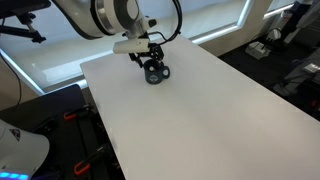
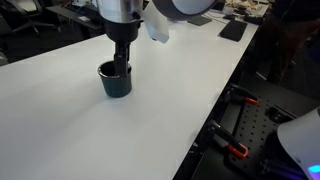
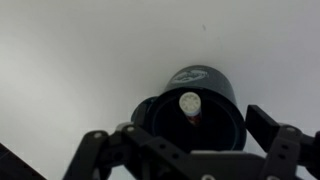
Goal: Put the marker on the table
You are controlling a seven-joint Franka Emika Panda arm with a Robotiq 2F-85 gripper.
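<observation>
My gripper's fingers are on both sides of the mug's opening (image 3: 206, 127) while the marker leans toward the mug's printed side. Next, I turn my gripper and narrow it over the marker's light end (image 3: 190, 102).
The marker (image 3: 190, 106) stands upright inside a dark round mug (image 3: 215, 85), with its lighter round end up and its reddish body below. The mug stands on the white table (image 3: 70, 60). My gripper (image 3: 185, 140) hangs right above the mug, open, with one finger on each side of the mug's mouth and not touching the marker. In both exterior views the gripper (image 1: 152, 60) (image 2: 121, 60) is down at the mug (image 1: 157, 74) (image 2: 115, 82), and the marker is hidden there.
The table (image 1: 200, 110) (image 2: 160, 110) is wide and bare around the mug. Black clamps and cables (image 2: 240, 125) lie beyond the table's edge on the floor side. Dark office gear (image 1: 285, 50) stands past the far side.
</observation>
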